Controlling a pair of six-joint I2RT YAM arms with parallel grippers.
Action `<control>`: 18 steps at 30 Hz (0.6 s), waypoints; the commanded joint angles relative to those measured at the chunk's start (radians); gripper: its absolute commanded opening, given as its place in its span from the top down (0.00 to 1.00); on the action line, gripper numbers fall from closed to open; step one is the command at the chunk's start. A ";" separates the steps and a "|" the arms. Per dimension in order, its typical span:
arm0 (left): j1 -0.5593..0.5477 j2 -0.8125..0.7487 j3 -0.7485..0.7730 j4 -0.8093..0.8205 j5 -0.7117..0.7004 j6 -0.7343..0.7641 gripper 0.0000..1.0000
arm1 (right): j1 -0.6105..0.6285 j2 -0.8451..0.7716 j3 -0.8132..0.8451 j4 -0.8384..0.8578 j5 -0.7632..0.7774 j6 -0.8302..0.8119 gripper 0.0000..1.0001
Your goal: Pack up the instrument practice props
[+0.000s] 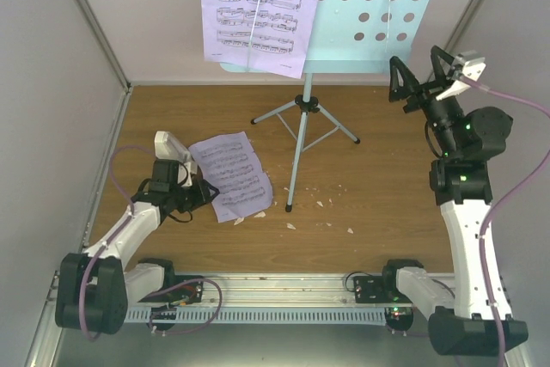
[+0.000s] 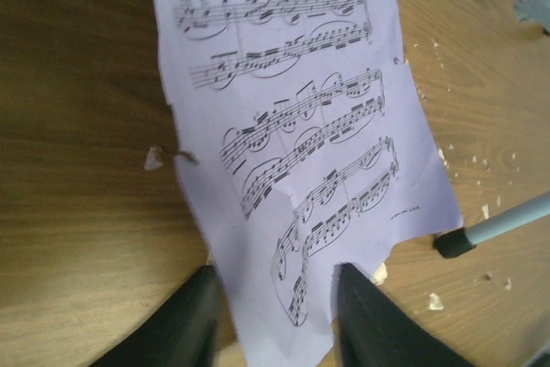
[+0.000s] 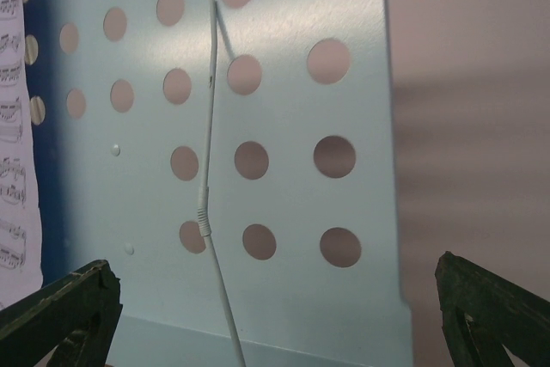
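Observation:
I should move my right gripper across and pinch the page's inner edge point(image 1: 313, 16), because my right gripper faces the desk's empty half point(image 1: 374, 19) while the page is hanging under a wire next to it.
A light-blue tripod music stand point(image 1: 302, 118) rises at the back, its perforated desk point(image 1: 378, 6) holding one lavender sheet-music page point(image 1: 258, 10). A second lavender page point(image 1: 230, 176) lies flat on the wooden table, left of the stand's legs. My left gripper point(image 1: 206, 193) sits low at that page's near-left corner. In the left wrist view this gripper point(image 2: 275, 324) is open, its fingers straddling the corner of the page point(image 2: 292, 126) without pinching it. My right gripper point(image 1: 421, 75) hangs wide open in the air just right of the desk, and it point(image 3: 275, 315) faces the desk point(image 3: 284, 126).
Small white crumbs point(image 1: 320, 204) are scattered on the wood around the stand's front foot point(image 2: 455, 242). A thin white retaining wire point(image 3: 209, 169) runs down the desk face. Grey walls close in on both sides and the back. The rail with both arm bases runs along the near edge.

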 commanded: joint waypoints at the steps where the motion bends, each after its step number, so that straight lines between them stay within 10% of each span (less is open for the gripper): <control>1: 0.009 -0.097 -0.014 0.075 -0.044 -0.059 0.38 | 0.002 -0.047 -0.017 0.053 0.109 0.000 0.00; 4: 0.010 -0.175 -0.003 0.114 -0.070 -0.101 0.14 | 0.002 -0.050 -0.003 -0.009 0.107 -0.002 0.00; 18: 0.009 -0.471 0.277 0.146 -0.280 0.142 0.04 | 0.004 -0.026 -0.262 -0.242 0.047 0.214 0.00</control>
